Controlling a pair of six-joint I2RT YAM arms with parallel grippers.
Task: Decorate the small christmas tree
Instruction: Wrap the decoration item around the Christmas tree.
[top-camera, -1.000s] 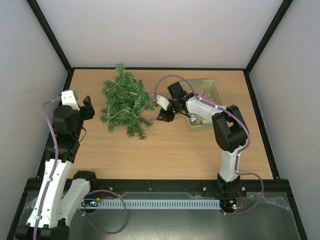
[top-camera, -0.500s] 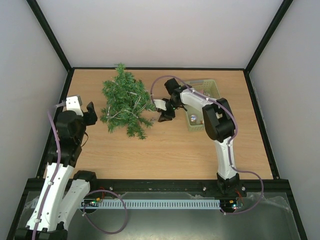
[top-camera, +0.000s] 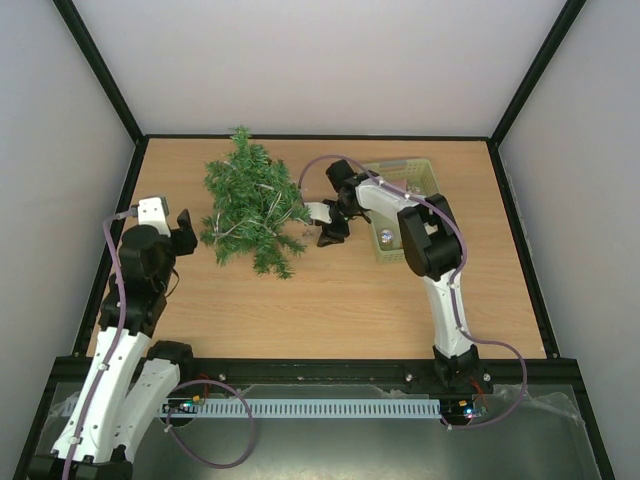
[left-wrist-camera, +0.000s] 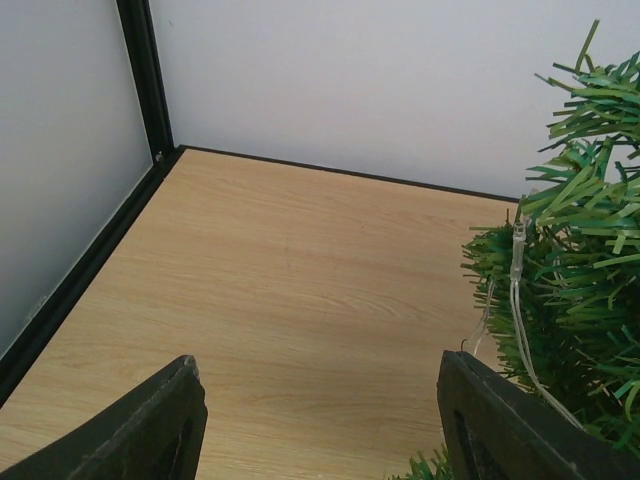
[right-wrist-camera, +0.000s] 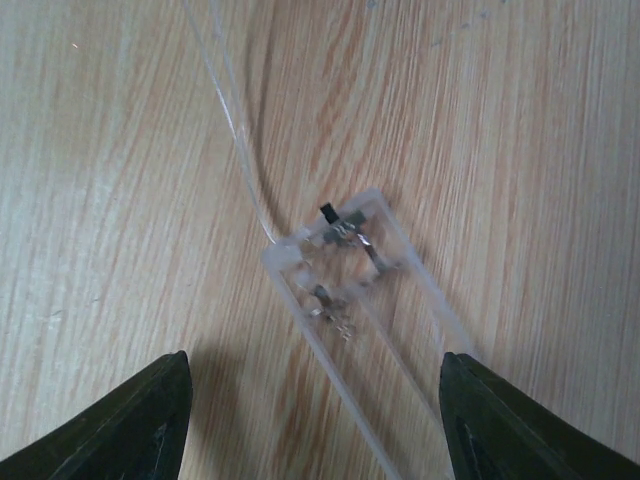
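Observation:
I need to back my right gripper off, because the battery box is at a slant between its fingers. My right gripper should then line up straight and pinch the box's end across from the wire.
The small christmas tree lies on its side on the wooden table, a thin clear light string draped over it; its needles show at the right of the left wrist view. My right gripper is open just right of the tree, pointing down over the string's clear plastic battery box, which lies flat on the wood between the fingers, untouched. My left gripper is open and empty, just left of the tree.
A pale green basket holding small ornaments stands at the back right, partly behind my right arm. Black frame rails and pale walls bound the table.
My right gripper has shifted slightly left and its arm has folded tighter over the basket. My left gripper has dropped back a little toward the near edge. The tree has not moved.

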